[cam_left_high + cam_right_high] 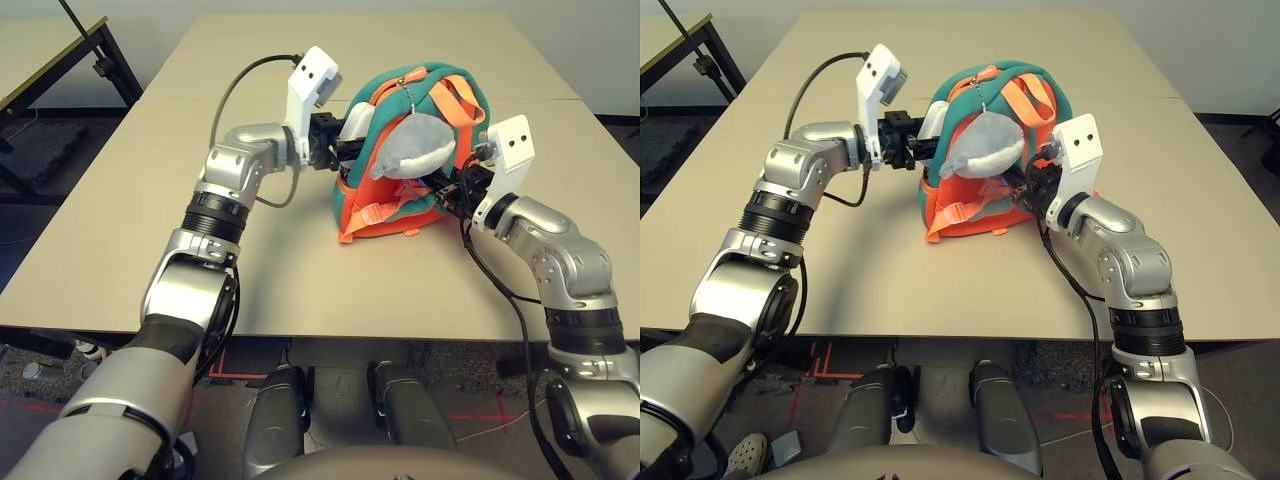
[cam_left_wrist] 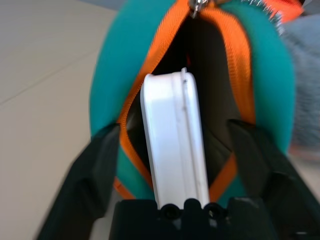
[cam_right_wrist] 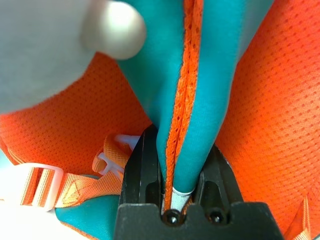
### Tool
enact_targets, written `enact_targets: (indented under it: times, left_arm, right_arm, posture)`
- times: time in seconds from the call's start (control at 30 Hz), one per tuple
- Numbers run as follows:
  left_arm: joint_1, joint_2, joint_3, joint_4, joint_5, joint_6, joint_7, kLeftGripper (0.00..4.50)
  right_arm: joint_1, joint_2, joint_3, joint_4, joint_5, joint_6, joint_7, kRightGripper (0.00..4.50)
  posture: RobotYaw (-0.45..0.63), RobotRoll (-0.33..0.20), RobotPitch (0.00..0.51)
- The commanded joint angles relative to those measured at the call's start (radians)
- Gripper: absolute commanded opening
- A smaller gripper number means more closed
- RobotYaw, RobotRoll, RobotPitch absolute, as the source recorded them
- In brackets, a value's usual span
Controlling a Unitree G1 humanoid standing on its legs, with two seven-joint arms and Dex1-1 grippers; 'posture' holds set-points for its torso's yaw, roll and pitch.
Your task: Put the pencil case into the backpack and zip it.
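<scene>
The grey plush charm [image 1: 414, 147] is hanging from the zipper by a chain [image 1: 408, 97], so the zipper will come along and close when I pull the charm down.
The backpack [image 1: 445, 88], teal with an orange panel and a grey plush charm [image 1: 415, 145], stands on the table. Its orange-edged zipper opening [image 2: 150, 85] gapes toward my left gripper. The white pencil case [image 2: 172, 150] stands on edge, its far end inside that opening. My left gripper [image 2: 175, 131] is open, its black fingers [image 2: 97, 170] spread clear of the case on both sides. On the backpack's other side my right gripper [image 3: 180, 145] is shut on a fold of the backpack's teal fabric with orange mesh lining.
The beige table [image 1: 130, 230] stretches wide around the backpack. Orange straps and white buckles [image 3: 40, 182] hang at the backpack's front. A dark frame [image 1: 70, 60] stands off the table at the far left.
</scene>
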Motion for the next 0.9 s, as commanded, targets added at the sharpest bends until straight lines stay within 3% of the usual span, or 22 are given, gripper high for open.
enact_targets:
  times: [0.03, 0.23, 0.5, 0.6, 0.9]
  left_arm:
    - [0.016, 0.057, 0.061, -0.102, -0.058, 0.095, -0.001, 4.5]
    - [0.065, 0.116, 0.12, -0.196, -0.102, 0.179, 0.037, 4.5]
    - [0.123, 0.115, 0.13, -0.257, -0.121, 0.197, 0.084, 4.5]
    - [0.126, 0.111, 0.13, -0.258, -0.128, 0.196, 0.095, 3.87]
    - [0.128, 0.109, 0.111, -0.257, -0.137, 0.197, 0.092, 0.36]
  right_arm:
    - [0.016, 0.0, 0.011, 0.03, -0.022, 0.016, -0.01, 0.56]
    - [0.01, 0.003, 0.015, 0.047, -0.026, 0.008, -0.002, 0.56]
    - [0.0, 0.003, 0.02, 0.068, -0.033, -0.005, 0.01, 0.56]
    - [-0.002, 0.002, 0.021, 0.073, -0.035, -0.009, 0.014, 0.56]
    - [-0.001, -0.002, 0.02, 0.07, -0.037, -0.007, 0.016, 0.56]
  posture:
    - [-0.18, 0.0, 0.121]
    - [-0.17, 0.0, 0.118]
    - [-0.16, 0.0, 0.111]
    - [-0.16, 0.0, 0.108]
    - [-0.16, 0.0, 0.105]
